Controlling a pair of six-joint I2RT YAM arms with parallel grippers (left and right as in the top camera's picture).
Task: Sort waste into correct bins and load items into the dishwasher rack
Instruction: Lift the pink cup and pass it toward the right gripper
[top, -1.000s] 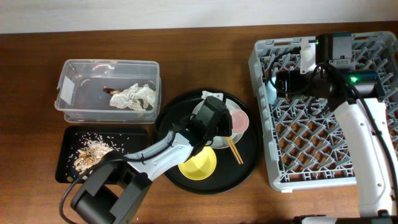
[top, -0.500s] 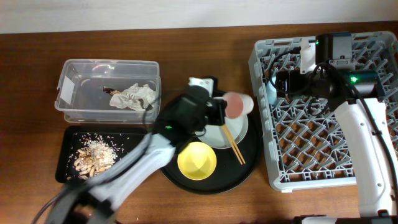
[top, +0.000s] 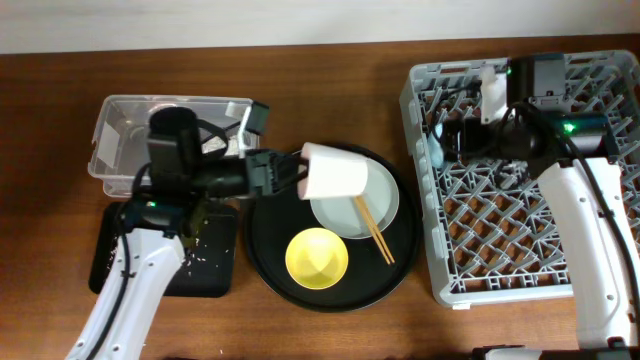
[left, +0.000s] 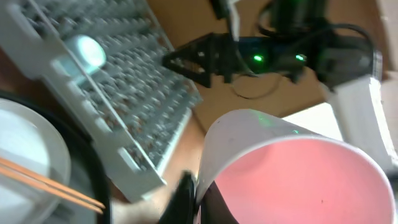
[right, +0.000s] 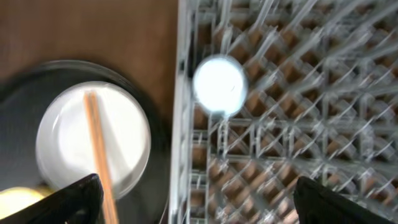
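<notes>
I should keep moving my right gripper toward the cup's base (top: 358, 177) until it closes there, because my left gripper holds the pink cup's rim (top: 308, 172) and leaves the base free.
My left gripper (top: 298, 176) is shut on the rim of the pink cup (top: 336, 177) and holds it on its side above the round black tray; in the left wrist view the jaws (left: 196, 199) pinch the cup wall (left: 292, 168). The grey-white plate (top: 380, 205) carries the wooden chopsticks (top: 376, 231), with the yellow bowl (top: 317, 256) in front. My right gripper (top: 442, 136) is open and empty above the left side of the dishwasher rack (top: 520, 220). The blue cup (right: 219, 84) stands upside down in the rack (right: 280, 137). The plate (right: 68, 137) and chopsticks (right: 96, 143) also show there.
The large round black tray (top: 270, 215) holds the plate and bowl. The clear box (top: 120, 120) sits back left and my left arm hides most of it. The flat black tray (top: 215, 265) lies in front of it, with a few rice bits showing.
My left arm has swung back to the left and lifted the pink cup off the plate; the cup now hangs over the tray's back middle part. The right arm has not moved.
</notes>
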